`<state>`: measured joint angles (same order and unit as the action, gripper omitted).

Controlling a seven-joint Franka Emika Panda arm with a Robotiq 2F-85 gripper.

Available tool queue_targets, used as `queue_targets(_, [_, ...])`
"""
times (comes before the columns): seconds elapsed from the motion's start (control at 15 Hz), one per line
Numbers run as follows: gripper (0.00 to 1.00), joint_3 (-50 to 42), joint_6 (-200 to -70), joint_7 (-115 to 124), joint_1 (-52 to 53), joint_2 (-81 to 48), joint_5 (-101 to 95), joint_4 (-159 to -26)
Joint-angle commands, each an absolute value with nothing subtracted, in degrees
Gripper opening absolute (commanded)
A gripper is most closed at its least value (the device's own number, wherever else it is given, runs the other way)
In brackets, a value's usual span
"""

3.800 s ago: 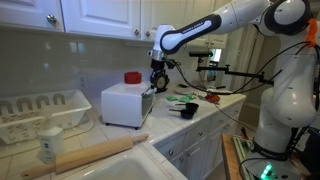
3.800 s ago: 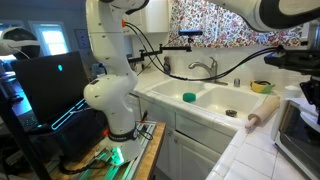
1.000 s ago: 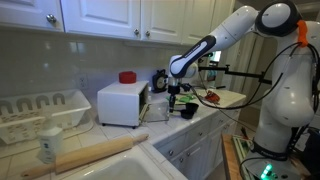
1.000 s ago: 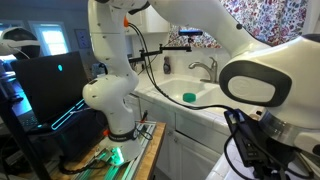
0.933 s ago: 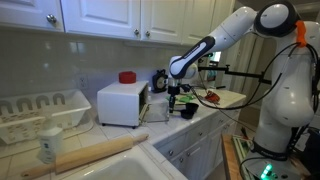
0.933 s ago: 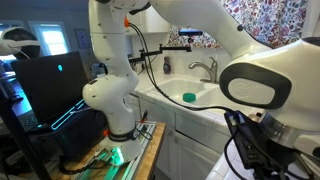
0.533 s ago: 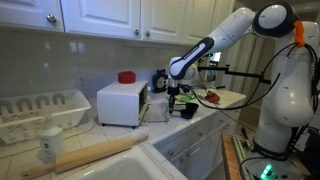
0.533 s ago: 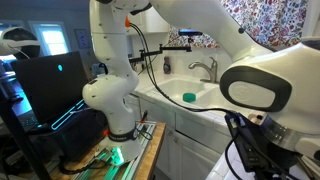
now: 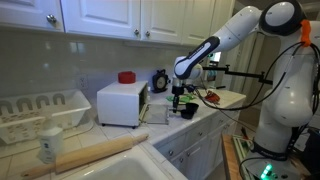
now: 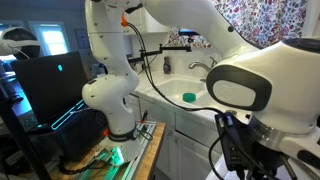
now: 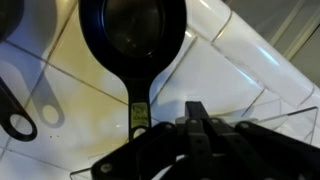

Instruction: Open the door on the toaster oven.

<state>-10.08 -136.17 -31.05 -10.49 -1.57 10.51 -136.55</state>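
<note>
The toaster oven's door (image 9: pixel 157 115) is hanging open, clear of my fingers. My gripper should keep going up until it opens high above the counter.
The toaster oven (image 9: pixel 120 103) is a white box on the tiled counter in an exterior view. Its door (image 9: pixel 155 113) hangs swung down and out from the front, pale and tilted. My gripper (image 9: pixel 180 101) hovers just beyond the door's outer edge, apart from it, pointing down at the counter. In the wrist view my gripper (image 11: pixel 196 120) has its fingers pressed together with nothing between them, above white tiles and a black round measuring cup (image 11: pixel 132 35). The oven is out of the wrist view, but the door's clear glass shows at the bottom.
A red object (image 9: pixel 126 77) sits on top of the oven. A white dish rack (image 9: pixel 40 110) and a wooden rolling pin (image 9: pixel 95 152) lie near the sink (image 10: pixel 195 100). Dark utensils and a cup (image 9: pixel 187 111) crowd the counter by my gripper.
My gripper has drifted a little away from the oven along the counter. The door stays swung down. Much earlier it was closed with my gripper at its top edge.
</note>
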Motion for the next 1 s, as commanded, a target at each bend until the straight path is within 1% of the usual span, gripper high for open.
queue_targets(0.0, [0.0,-9.74,-137.37,-25.31,-10.01,5.65,6.43,-141.37])
queue_targets(0.2, [0.0,-9.21,-133.26,-19.01,-9.88,12.41,-0.03,-141.64])
queue_targets(0.4, [0.0,-7.49,-125.97,-12.07,-10.05,19.93,-7.03,-141.8])
queue_targets(0.47, [0.26,-7.16,-121.58,-11.87,-9.62,22.31,-7.07,-141.2])
queue_targets(0.53, [0.28,-6.56,-118.93,-10.37,-9.42,24.97,-7.21,-141.05])
queue_targets(0.6, [0.33,-6.29,-115.7,-10.39,-8.8,27.49,-6.02,-140.57])
queue_targets(0.67, [0.41,-5.93,-112.93,-10.09,-8.29,29.67,-5.37,-139.93])
queue_targets(0.93, [0.67,-4.26,-106.67,-7.1,-6.96,35.47,-5.39,-136.83])
